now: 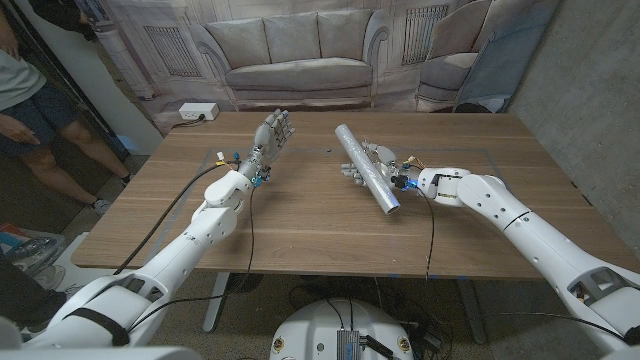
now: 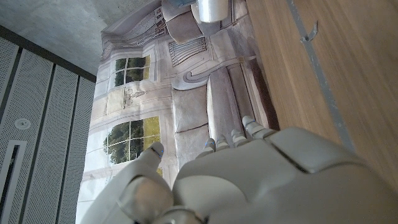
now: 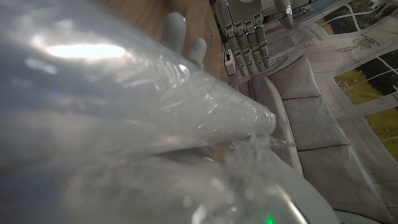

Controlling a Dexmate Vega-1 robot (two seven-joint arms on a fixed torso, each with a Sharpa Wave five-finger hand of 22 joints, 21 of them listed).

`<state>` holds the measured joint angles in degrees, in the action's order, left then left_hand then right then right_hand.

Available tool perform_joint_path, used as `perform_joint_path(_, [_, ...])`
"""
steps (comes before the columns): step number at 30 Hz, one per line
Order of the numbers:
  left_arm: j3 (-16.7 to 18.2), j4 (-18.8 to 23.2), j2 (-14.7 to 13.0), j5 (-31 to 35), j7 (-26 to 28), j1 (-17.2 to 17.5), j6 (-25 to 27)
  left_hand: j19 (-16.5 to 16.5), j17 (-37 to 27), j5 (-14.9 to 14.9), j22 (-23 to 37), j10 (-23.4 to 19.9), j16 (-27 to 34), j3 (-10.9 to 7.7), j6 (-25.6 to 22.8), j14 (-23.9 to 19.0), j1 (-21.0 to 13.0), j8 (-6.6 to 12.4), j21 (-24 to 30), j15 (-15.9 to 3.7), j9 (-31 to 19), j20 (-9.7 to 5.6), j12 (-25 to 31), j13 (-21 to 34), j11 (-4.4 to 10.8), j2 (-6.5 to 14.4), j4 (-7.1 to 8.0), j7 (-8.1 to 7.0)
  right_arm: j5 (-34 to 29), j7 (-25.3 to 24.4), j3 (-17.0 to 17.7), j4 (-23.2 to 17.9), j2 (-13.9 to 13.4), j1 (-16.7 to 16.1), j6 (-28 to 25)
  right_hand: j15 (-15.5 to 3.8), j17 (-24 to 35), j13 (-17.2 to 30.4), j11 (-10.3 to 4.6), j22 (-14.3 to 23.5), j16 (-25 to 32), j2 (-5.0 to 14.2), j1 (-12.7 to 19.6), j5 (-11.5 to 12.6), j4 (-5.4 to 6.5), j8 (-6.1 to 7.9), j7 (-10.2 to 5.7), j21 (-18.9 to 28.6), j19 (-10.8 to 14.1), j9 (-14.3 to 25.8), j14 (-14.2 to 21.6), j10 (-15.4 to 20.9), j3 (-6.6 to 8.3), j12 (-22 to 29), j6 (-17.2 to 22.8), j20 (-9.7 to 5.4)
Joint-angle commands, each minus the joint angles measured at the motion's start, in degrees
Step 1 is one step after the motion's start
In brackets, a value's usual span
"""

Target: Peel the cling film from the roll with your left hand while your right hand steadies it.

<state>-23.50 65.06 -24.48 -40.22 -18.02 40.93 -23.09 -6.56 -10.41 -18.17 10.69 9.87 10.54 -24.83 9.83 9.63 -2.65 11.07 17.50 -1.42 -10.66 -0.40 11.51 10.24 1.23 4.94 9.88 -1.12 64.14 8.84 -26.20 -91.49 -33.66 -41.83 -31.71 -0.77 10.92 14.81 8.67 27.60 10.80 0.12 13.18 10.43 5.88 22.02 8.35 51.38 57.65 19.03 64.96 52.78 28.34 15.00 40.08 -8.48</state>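
Note:
The cling film (image 1: pixel 366 167) covers the roll in a shiny skin (image 1: pixel 380 193). The cling film will stretch out into a clear gathered sheet that is still joined when I pull.
The cling film roll (image 1: pixel 366 167), a long shiny tube, is held slanted above the wooden table (image 1: pixel 300 220), right of the middle. My right hand (image 1: pixel 392 168) grips it around its middle, with fingers (image 1: pixel 351 173) showing on the roll's far side. In the right wrist view the roll (image 3: pixel 124 106) looms close and blurred, with a fingertip (image 3: pixel 175 29) curling over it. My left hand (image 1: pixel 273 134) is raised upright to the left of the roll, fingers apart, holding nothing and well apart from the film. The left wrist view shows the palm side of that hand (image 2: pixel 261 180) and the roll's end (image 2: pixel 208 9) beyond.
A white power strip (image 1: pixel 198 112) lies at the table's far left corner. A person (image 1: pixel 25 95) stands beyond the table's left side. A backdrop printed with a sofa (image 1: pixel 300 50) hangs behind the table. Black cables (image 1: pixel 180 205) run along my left arm.

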Motion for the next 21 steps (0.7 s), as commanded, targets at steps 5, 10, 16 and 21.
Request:
perform_joint_path(5, [-0.72,0.71,0.06,0.14,-1.02,-0.6,0.88,-0.17,-0.02,0.29,-0.03,6.43,0.02,-0.15,7.95,7.04,-0.42,0.09,-0.4,0.26,-0.19,1.17,-0.12,0.2,-0.17,3.51,-0.26,-0.53,0.4,-3.85,0.34,-2.34,-0.76,-0.79,-0.38,-2.31,0.36,0.42,-1.92,1.95,1.72,0.92,3.63,0.49,-2.96,0.13,-1.73,2.14,0.48,0.36,1.61,1.18,2.24,0.16,1.36,-1.91])
perform_joint_path(10, [-1.0,3.42,-0.39,0.54,1.06,0.03,2.82,0.32,-0.02,0.41,-0.01,6.29,0.17,-0.16,7.73,6.61,-0.57,0.15,-0.34,1.08,-0.18,1.87,-0.07,0.2,-0.12,3.43,-0.34,-0.99,0.74,-8.53,0.71,-4.82,-1.35,-1.18,-2.14,-4.34,0.75,0.67,-2.86,4.13,3.43,2.61,5.29,0.62,-4.19,0.65,-2.73,3.99,0.92,0.64,4.27,3.25,3.69,0.7,2.79,-3.8])
perform_joint_path(16, [-3.0,8.51,-2.98,4.07,3.2,-0.33,6.85,7.45,0.2,3.17,0.03,-0.18,1.41,-1.5,2.11,-2.09,-8.53,1.91,1.29,2.9,-0.07,2.93,1.34,0.3,-0.35,-0.04,-6.93,-1.81,0.92,-13.0,0.92,-7.17,-1.94,-1.48,-3.57,-5.72,1.36,0.97,-3.6,6.78,5.05,3.66,6.34,0.63,-5.11,1.3,-3.34,6.24,2.31,0.95,6.23,4.62,4.41,0.95,4.28,-4.08])
perform_joint_path(21, [-4.64,12.15,-5.24,8.86,5.19,-1.36,8.0,15.5,-0.59,6.42,0.71,-10.79,2.88,-2.0,-7.29,-13.66,-15.25,4.05,4.31,3.08,-0.22,4.27,3.4,0.63,-0.91,-2.45,-12.25,-1.09,1.58,-13.36,0.92,-6.99,-1.79,-1.8,-3.52,-4.62,1.26,1.19,-3.15,8.46,4.86,3.93,6.14,0.67,-5.09,1.2,-3.01,7.29,2.34,1.18,5.22,4.3,4.46,0.66,3.91,-4.08])
